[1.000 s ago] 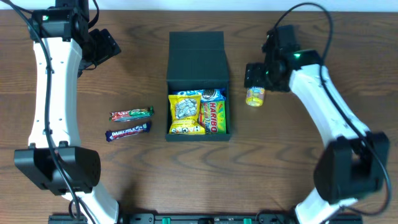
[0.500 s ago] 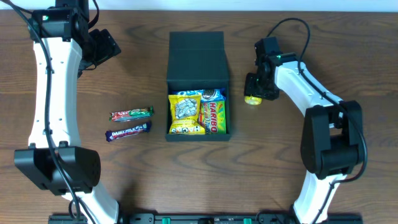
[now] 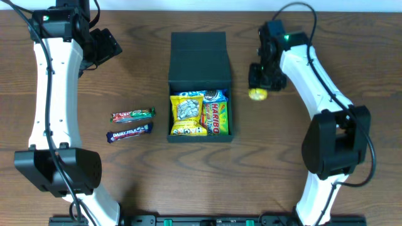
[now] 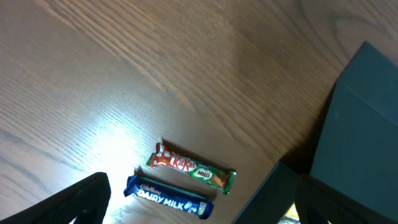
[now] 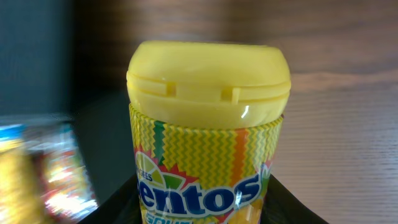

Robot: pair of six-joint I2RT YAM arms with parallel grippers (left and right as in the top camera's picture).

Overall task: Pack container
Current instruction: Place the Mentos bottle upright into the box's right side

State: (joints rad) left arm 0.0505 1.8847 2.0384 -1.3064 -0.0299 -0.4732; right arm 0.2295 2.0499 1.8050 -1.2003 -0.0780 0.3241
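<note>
The open container has the Haribo bag lying flat (image 3: 215,117) inside it, so the robot's right gripper should keep moving the Mentos bottle over the bag (image 3: 220,120) and let go of the bottle there.
The container (image 3: 198,53) is a dark teal box standing open in the middle of the table, its flap lid lying back toward the far side. Yellow snack packets and a Haribo bag (image 3: 215,117) lie in it. Its wall also shows in the left wrist view (image 4: 367,118). My right gripper (image 3: 264,76) is shut on a yellow Mentos bottle (image 3: 257,95), just right of the container. In the right wrist view the bottle (image 5: 208,124) sits between the fingers (image 5: 205,208). My left gripper (image 3: 102,47) is open and empty at the far left (image 4: 205,214).
A KitKat Milo bar (image 3: 132,115) and a Dairy Milk bar (image 3: 129,132) lie side by side left of the container; both show in the left wrist view, KitKat (image 4: 193,169) above Dairy Milk (image 4: 168,196).
My right arm swung its wrist round over the Mentos bottle and closed in on it; the bottle now shows mostly its yellow cap. The left arm has not moved.
</note>
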